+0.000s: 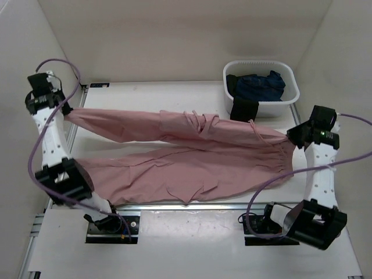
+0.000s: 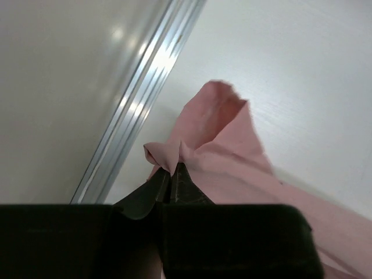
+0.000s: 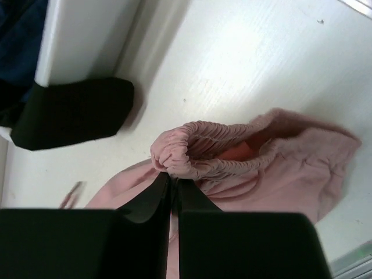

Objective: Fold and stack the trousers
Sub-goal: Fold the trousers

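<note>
My left gripper should bring the cuff back toward my base over the near leg (image 1: 113, 179) and my right gripper should follow, because the far leg (image 1: 133, 124) stretches straight behind the near leg.
The dusty-pink trousers (image 1: 192, 157) lie spread across the table, legs to the left and gathered waistband to the right. My left gripper (image 1: 68, 114) is at the far left, shut on the cuff of the far leg. In the left wrist view the gripper (image 2: 173, 168) pinches a fold of the pink cuff (image 2: 215, 122) high above the table. My right gripper (image 1: 294, 139) is at the right end, shut on the waistband. In the right wrist view the gripper (image 3: 173, 176) grips the bunched elastic waistband (image 3: 192, 148). The near leg lies flat along the front edge.
A white basket (image 1: 292, 93) at the back right holds a dark navy garment (image 1: 261, 84). A black cloth piece (image 1: 243, 108) hangs over its front, close to the waistband, and also shows in the right wrist view (image 3: 70, 113). An aluminium rail (image 2: 139, 99) runs along the table's left edge.
</note>
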